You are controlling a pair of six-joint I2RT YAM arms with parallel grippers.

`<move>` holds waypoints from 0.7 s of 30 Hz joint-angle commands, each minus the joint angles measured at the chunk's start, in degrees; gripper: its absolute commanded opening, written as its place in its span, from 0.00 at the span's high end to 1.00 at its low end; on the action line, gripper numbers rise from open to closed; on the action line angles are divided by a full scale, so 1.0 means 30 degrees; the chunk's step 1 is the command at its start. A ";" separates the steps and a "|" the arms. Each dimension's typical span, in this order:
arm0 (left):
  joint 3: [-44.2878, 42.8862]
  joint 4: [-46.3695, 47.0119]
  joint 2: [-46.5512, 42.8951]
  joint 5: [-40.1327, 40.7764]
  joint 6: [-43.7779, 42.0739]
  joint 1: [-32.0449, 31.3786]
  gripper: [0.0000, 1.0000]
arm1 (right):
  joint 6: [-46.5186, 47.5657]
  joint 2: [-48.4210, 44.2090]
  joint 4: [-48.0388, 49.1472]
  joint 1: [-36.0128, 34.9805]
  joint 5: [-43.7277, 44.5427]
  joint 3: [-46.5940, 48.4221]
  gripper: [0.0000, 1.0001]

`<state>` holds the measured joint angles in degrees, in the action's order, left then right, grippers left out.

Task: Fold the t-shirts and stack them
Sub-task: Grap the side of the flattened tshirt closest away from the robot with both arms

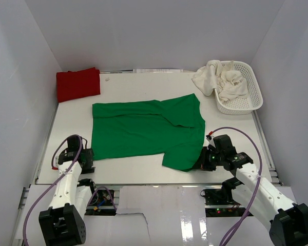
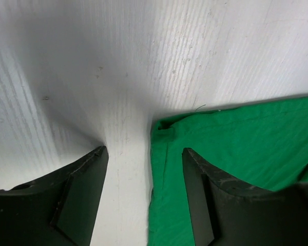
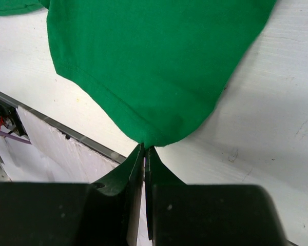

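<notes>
My left gripper will pinch the green t-shirt's near corner [image 2: 162, 133], which lies off center ahead of its open fingers, so I should first shift them over that corner.
A bright green t-shirt [image 1: 143, 130] lies spread on the white table [image 1: 128, 89], its right part folded in toward the near edge. My right gripper [image 1: 201, 161] is shut on the shirt's near right edge, and the right wrist view shows the cloth [image 3: 154, 61] pinched at the closed fingertips [image 3: 145, 148]. My left gripper [image 1: 90, 160] is open at the shirt's near left corner. In the left wrist view its fingers [image 2: 145, 150] straddle the cloth's edge [image 2: 236, 138]. A folded red t-shirt [image 1: 78, 84] lies at the back left. Cream-white t-shirts [image 1: 223, 82] are heaped in the basket.
A white plastic mesh basket [image 1: 254, 84] stands at the back right corner. White walls close in the table on the left, back and right. The table's near edge and cables run just below both grippers.
</notes>
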<state>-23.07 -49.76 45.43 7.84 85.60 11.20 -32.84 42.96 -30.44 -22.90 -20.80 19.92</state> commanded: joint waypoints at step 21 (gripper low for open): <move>0.1010 0.4778 0.2902 -0.0033 0.0617 0.0133 0.50 | -0.0391 -0.0639 -0.0577 -0.0015 0.0106 0.0976 0.92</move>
<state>-22.11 -35.99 52.56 7.86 86.41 11.31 -33.78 41.60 -31.05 -22.90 -20.73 20.05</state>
